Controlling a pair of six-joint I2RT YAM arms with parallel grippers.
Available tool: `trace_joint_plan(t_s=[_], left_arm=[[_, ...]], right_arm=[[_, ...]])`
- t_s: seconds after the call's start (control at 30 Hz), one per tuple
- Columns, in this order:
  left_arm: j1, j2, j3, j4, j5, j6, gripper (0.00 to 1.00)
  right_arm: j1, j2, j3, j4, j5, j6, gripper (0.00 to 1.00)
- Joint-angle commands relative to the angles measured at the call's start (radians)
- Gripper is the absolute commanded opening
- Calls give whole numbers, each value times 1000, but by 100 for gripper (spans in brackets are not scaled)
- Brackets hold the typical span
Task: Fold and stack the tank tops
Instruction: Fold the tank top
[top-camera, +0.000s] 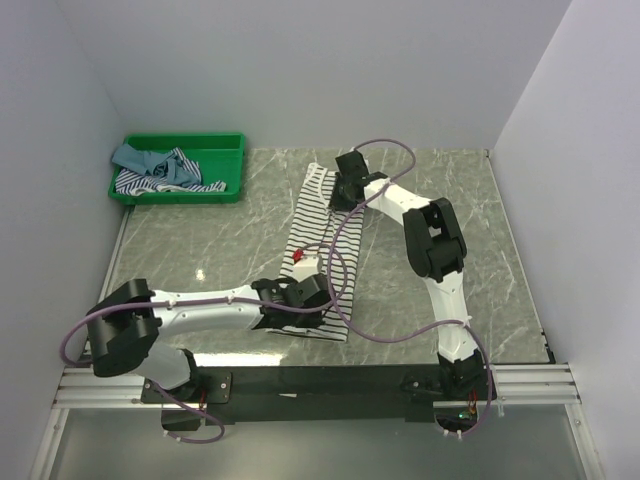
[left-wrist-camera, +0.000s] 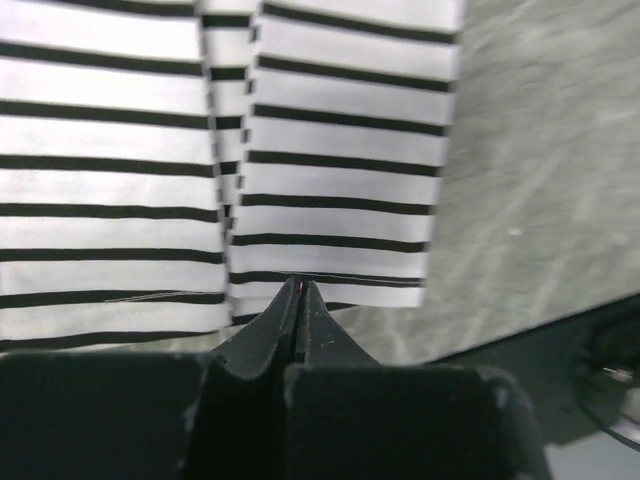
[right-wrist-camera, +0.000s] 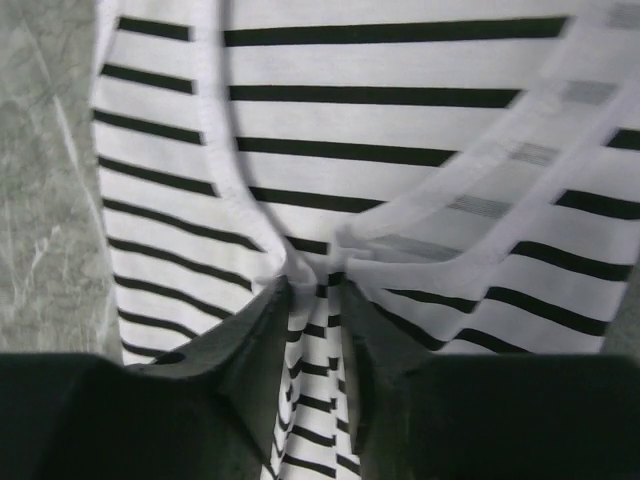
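The white tank top (top-camera: 313, 214) is lying at a slant, so my left gripper and my right gripper should grab the hem's corners (top-camera: 339, 335) and pull it straight before folding it.
The white tank top with thin black stripes (top-camera: 318, 235) lies folded into a long narrow strip on the grey marble table, running from far to near. My left gripper (top-camera: 312, 296) is at its near hem. In the left wrist view (left-wrist-camera: 300, 285) its jaws are shut, pinching the hem edge of the cloth (left-wrist-camera: 330, 150). My right gripper (top-camera: 342, 195) is at the far strap end. In the right wrist view (right-wrist-camera: 318, 285) it is opening around bunched cloth by the neckline (right-wrist-camera: 400, 120). The teal-blue tank top (top-camera: 135, 157) and the blue-and-white striped one (top-camera: 150, 180) lie crumpled together.
The green plastic tray (top-camera: 232, 145) at the far left corner holds the two crumpled tank tops. White walls close the table in on the left, back and right. Purple cables loop over both arms. The table's near edge (top-camera: 300, 360) is just behind the left gripper.
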Motion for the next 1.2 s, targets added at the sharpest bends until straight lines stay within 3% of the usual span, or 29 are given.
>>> trace_joint_plan(t_s=[0.0, 0.07, 0.17, 0.43, 0.53, 0.57, 0.77, 1.03, 1.17], left_arm=[[5, -59, 62, -2, -14, 6, 1], [25, -70, 62, 4, -3, 6, 1], [92, -94, 33, 43, 30, 17, 1], [234, -137, -3, 52, 50, 40, 1], [284, -173, -53, 46, 43, 20, 13], [296, -208, -90, 46, 40, 15, 23], [364, -321, -222, 40, 79, -2, 47], [383, -334, -325, 101, 199, -5, 55], [383, -350, -366, 109, 202, -25, 55]], right_arm=[[9, -65, -18, 21, 0, -22, 37], [9, -95, -23, 36, -21, -28, 48], [6, -130, -20, 56, -34, -39, 54], [-54, -248, -87, 46, -8, -11, 56], [-53, -345, -176, 16, 18, 4, 54], [-48, -385, -295, 36, 11, 16, 53], [92, -713, -771, 125, 46, 114, 48], [306, -1037, -1213, 122, 34, 355, 47], [392, -1112, -1282, 90, 34, 426, 48]])
